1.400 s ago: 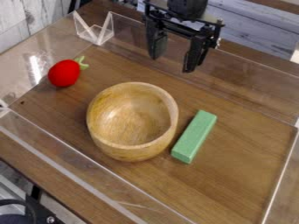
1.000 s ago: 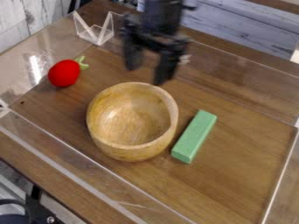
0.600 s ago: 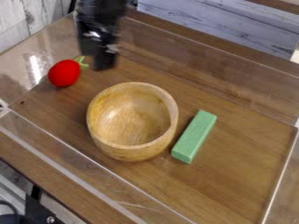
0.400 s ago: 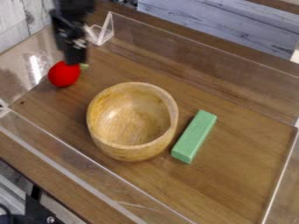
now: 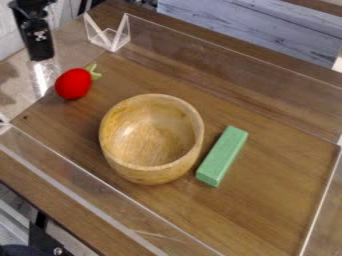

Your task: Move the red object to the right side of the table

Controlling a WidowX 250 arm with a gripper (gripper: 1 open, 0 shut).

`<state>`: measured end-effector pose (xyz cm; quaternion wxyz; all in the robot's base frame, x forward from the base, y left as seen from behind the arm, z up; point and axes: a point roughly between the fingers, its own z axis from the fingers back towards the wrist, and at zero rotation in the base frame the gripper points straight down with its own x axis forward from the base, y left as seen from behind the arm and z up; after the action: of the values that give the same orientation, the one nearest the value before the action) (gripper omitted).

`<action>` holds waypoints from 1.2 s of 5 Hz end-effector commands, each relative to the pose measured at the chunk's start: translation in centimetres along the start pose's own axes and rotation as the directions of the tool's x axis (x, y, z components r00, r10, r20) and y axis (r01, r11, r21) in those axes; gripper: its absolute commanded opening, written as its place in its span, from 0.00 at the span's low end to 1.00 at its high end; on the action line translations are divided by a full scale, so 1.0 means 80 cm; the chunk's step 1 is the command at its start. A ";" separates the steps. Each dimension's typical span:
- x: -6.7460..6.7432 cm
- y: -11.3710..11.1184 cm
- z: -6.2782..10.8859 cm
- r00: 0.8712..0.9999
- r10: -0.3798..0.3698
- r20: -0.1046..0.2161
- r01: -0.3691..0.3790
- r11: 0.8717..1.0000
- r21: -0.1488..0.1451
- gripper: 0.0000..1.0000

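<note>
The red object (image 5: 74, 85) lies clear of the wooden bowl and the acrylic stand, so the robot's gripper should go on lowering its open fingers until they are on both sides of the rounded body.
The red object (image 5: 74, 83), a small rounded toy fruit with a green stem, lies on the left part of the dark wood-grain table (image 5: 274, 115). My gripper (image 5: 38, 50) hangs at the far upper left, above and behind the fruit and clear of it. Its dark fingers point down, stand open and hold nothing. Its upper part is cut off by the frame's edge.
A round light wooden bowl (image 5: 151, 137) stands in the middle of the table. A green rectangular block (image 5: 222, 156) lies just right of it. A small clear acrylic stand (image 5: 107, 32) sits at the back left. Low clear acrylic walls (image 5: 80, 190) edge the tabletop.
My gripper has swept from the back centre to the far left, passing over the red object and stopping beyond it. The fruit, bowl and block have not moved.
</note>
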<state>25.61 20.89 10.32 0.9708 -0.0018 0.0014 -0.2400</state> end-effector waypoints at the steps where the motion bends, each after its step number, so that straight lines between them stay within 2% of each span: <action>1: 0.030 0.022 0.009 1.000 -0.012 0.028 0.011 0.999 0.049 1.00; 2: 0.035 0.025 -0.003 0.998 -0.058 0.033 0.057 0.998 0.031 1.00; 3: 0.038 0.026 -0.012 0.994 -0.099 0.044 0.098 0.995 0.025 1.00; 5: 0.038 0.024 -0.021 0.979 -0.197 0.052 0.196 0.980 0.022 1.00; 6: 0.038 0.024 -0.028 0.977 -0.208 0.056 0.207 0.978 0.019 1.00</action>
<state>28.79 20.84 6.64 0.9403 -0.0202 -0.0145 -0.3393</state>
